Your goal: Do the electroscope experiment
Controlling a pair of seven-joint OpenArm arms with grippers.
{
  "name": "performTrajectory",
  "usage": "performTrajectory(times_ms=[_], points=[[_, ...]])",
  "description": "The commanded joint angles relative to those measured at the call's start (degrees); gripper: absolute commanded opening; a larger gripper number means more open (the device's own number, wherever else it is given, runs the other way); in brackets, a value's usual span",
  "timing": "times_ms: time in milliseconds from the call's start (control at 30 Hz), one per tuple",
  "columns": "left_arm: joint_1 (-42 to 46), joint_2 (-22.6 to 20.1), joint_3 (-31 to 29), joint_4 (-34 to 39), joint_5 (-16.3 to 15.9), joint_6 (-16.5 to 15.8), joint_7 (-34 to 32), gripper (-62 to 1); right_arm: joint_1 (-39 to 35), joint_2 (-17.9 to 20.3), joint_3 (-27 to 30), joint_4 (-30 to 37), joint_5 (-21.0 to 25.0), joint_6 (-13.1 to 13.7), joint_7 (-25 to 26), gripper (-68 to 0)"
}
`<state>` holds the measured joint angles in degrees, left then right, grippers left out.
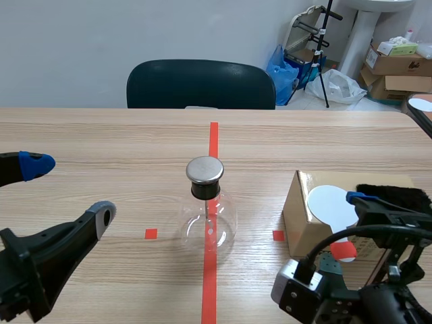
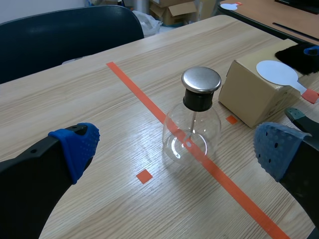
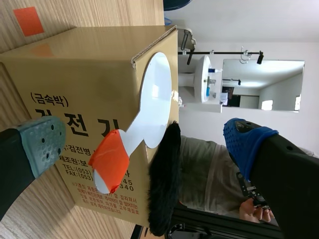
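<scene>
The orange-red handle (image 1: 343, 250) sticks straight out past the box's edge, so my right gripper can close on it next and then lift the white disc paddle (image 1: 331, 205) off the box by it.
The electroscope, a round glass flask (image 1: 206, 219) with a metal cap (image 1: 204, 170), stands on the orange-red tape line at mid-table. My left gripper (image 1: 67, 191) is open to its left; in the left wrist view the flask (image 2: 192, 132) sits ahead, between the blue pads (image 2: 77, 147). A cardboard box (image 1: 300, 216) at the right carries a white disc paddle (image 1: 331, 202) with an orange-red handle and a black fur cloth (image 1: 395, 196). My right gripper (image 1: 378, 216) is open at the box's near side, with the paddle handle (image 3: 112, 154) and fur (image 3: 162, 184) ahead between its fingers.
A dark chair (image 1: 201, 84) stands behind the table's far edge. Cardboard boxes (image 1: 398, 64), bags and a stand fill the back right corner. Another table's corner (image 1: 422, 108) shows at the right. Small orange-red squares (image 1: 150, 233) mark the tabletop.
</scene>
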<state>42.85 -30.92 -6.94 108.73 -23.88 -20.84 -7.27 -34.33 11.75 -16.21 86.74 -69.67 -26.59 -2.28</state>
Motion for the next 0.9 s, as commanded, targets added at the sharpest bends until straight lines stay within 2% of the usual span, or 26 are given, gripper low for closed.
performTrajectory(times_ms=[0,100,433,867], points=[[-0.02,0.26,-0.04,0.98,-0.37,0.11,-0.61,1.4,0.04,0.13,0.39,0.81,-0.24,-0.85,-0.39,-1.9],[-0.02,0.26,-0.04,0.98,-0.37,0.11,-0.61,1.4,0.04,0.13,0.39,0.81,-0.24,-0.85,-0.37,-13.6],[-0.02,0.26,-0.04,0.98,-0.37,0.11,-0.61,1.4,0.04,0.13,0.39,0.81,-0.24,-0.85,-0.39,-65.1],[-0.02,0.26,-0.04,0.98,-0.37,0.11,-0.61,1.4,0.04,0.13,0.39,0.81,-0.24,-0.85,-0.39,-66.7]])
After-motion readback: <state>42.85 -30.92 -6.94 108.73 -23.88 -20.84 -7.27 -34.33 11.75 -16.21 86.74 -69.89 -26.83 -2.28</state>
